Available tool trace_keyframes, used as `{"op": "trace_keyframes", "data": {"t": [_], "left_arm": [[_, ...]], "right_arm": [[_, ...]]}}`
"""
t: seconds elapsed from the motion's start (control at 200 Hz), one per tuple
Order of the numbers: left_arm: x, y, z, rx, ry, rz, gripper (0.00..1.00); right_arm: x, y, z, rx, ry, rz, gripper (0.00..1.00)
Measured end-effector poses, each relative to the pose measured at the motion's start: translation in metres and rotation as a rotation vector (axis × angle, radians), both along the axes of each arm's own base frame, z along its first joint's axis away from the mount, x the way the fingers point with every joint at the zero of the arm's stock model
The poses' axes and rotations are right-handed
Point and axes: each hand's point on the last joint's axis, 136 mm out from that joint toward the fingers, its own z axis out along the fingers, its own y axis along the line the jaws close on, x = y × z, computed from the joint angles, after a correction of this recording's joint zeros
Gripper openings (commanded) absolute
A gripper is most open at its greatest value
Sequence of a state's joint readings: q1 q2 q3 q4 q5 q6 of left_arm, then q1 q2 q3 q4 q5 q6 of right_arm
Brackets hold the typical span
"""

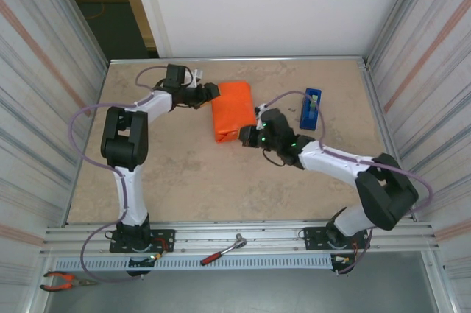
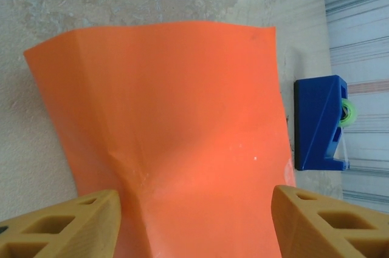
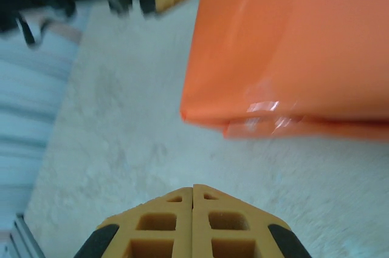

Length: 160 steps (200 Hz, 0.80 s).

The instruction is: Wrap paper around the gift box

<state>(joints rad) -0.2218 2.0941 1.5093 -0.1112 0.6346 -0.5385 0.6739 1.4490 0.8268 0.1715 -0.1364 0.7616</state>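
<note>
My left gripper should stand the bundle up on its taped near end (image 1: 227, 136) before folding, as it lies flat with its loose far end (image 1: 234, 86) away from my right gripper.
The orange paper (image 1: 232, 110) lies folded into a bundle in the middle of the table, and the gift box is hidden inside it. My left gripper (image 1: 213, 92) is at the bundle's far left edge. In the left wrist view the left gripper (image 2: 196, 194) is open, its fingers wide apart over the paper (image 2: 176, 106). My right gripper (image 1: 246, 136) is at the bundle's near right corner. In the right wrist view the right gripper (image 3: 193, 186) is shut and empty, a short gap from the paper (image 3: 292, 45). A strip of clear tape (image 3: 264, 107) shines on the fold.
A blue tape dispenser (image 1: 311, 109) stands to the right of the bundle and shows in the left wrist view (image 2: 319, 124). A red-handled wrench (image 1: 224, 249) and pliers (image 1: 62, 280) lie on the rail in front of the arm bases. Corrugated walls close in both sides.
</note>
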Motion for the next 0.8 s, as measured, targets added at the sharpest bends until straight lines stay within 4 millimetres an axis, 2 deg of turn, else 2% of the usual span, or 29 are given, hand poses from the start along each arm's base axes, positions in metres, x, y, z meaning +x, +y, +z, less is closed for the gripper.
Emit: {"op": "trace_keyframes", "data": {"t": [0.03, 0.08, 0.145, 0.225, 0.296, 0.501, 0.676, 0.802], "left_arm": [[0.003, 0.0, 0.0, 0.003, -0.002, 0.003, 0.67], [0.009, -0.001, -0.001, 0.009, -0.003, 0.009, 0.67], [0.016, 0.0, -0.004, 0.02, 0.0, 0.019, 0.68], [0.024, 0.0, -0.008, 0.032, 0.005, 0.03, 0.68], [0.031, 0.0, -0.011, 0.038, 0.011, 0.039, 0.68], [0.046, -0.002, -0.018, 0.037, 0.032, 0.055, 0.68], [0.057, -0.006, -0.021, 0.03, 0.041, 0.062, 0.68], [0.063, -0.009, -0.027, 0.024, 0.053, 0.061, 0.59]], "right_arm": [[0.009, -0.01, 0.005, 0.004, -0.01, -0.025, 0.36], [0.023, -0.025, 0.009, 0.007, -0.015, -0.061, 0.44], [0.041, -0.043, 0.007, 0.003, -0.004, -0.106, 0.49], [0.056, -0.054, 0.0, -0.004, 0.02, -0.132, 0.52], [0.067, -0.054, -0.008, -0.008, 0.044, -0.132, 0.53], [0.085, -0.036, -0.034, -0.014, 0.107, -0.093, 0.52], [0.088, -0.033, -0.06, -0.034, 0.159, -0.085, 0.51], [0.087, -0.031, -0.072, -0.041, 0.184, -0.076, 0.51]]}}
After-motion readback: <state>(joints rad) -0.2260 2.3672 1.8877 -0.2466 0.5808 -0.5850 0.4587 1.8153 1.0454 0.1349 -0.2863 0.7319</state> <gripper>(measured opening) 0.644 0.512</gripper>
